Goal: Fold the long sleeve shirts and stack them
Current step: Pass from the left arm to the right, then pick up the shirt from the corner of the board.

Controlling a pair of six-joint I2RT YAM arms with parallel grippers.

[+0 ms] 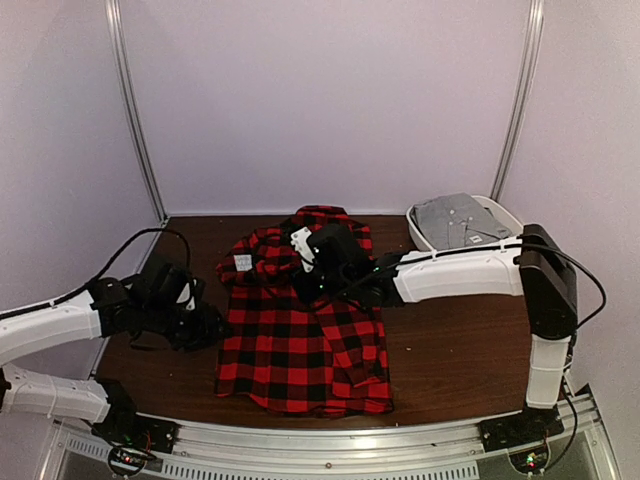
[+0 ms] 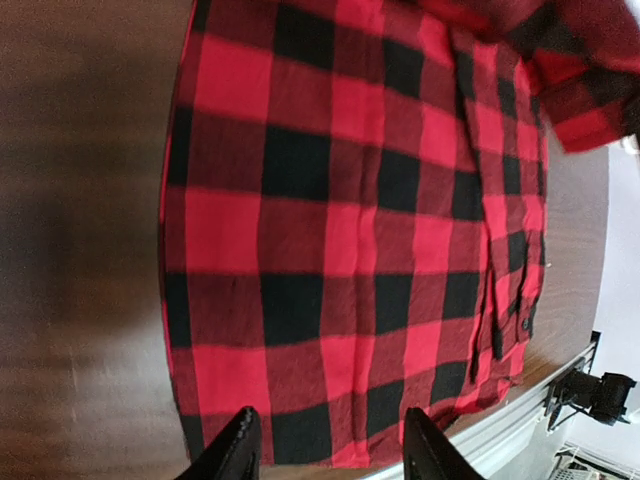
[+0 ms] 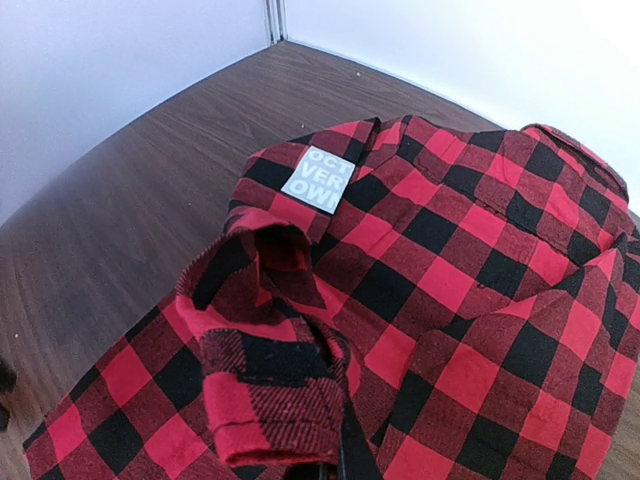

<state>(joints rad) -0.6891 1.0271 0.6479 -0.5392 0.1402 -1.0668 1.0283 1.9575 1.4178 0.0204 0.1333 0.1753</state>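
Observation:
I expect the shirt's side to fold over in a straight piece when I carry the shirt's hem corner inward, because the shirt's side (image 1: 243, 350) edge (image 1: 222, 357) lies loose and flat.
A red-and-black check long sleeve shirt (image 1: 300, 340) lies spread on the brown table (image 1: 450, 350), collar toward the back. My left gripper (image 1: 208, 326) hovers at the shirt's left edge. In the left wrist view its gripper (image 2: 330, 455) is open and empty, fingertips (image 2: 238, 445) over the shirt's hem (image 2: 330, 300). My right gripper (image 1: 312, 272) is over the shirt's upper middle. In the right wrist view it (image 3: 335, 470) is shut on a sleeve cuff (image 3: 270, 400), lifted and folded over the shirt body (image 3: 470, 290); the fingers are mostly hidden by cloth.
A white bin (image 1: 505, 215) at the back right holds a folded grey garment (image 1: 455, 220). A white label (image 3: 318, 178) sits on the sleeve at the shirt's left side, also seen from above (image 1: 243, 262). White walls enclose the table; a metal rail (image 1: 350, 445) runs along the near edge.

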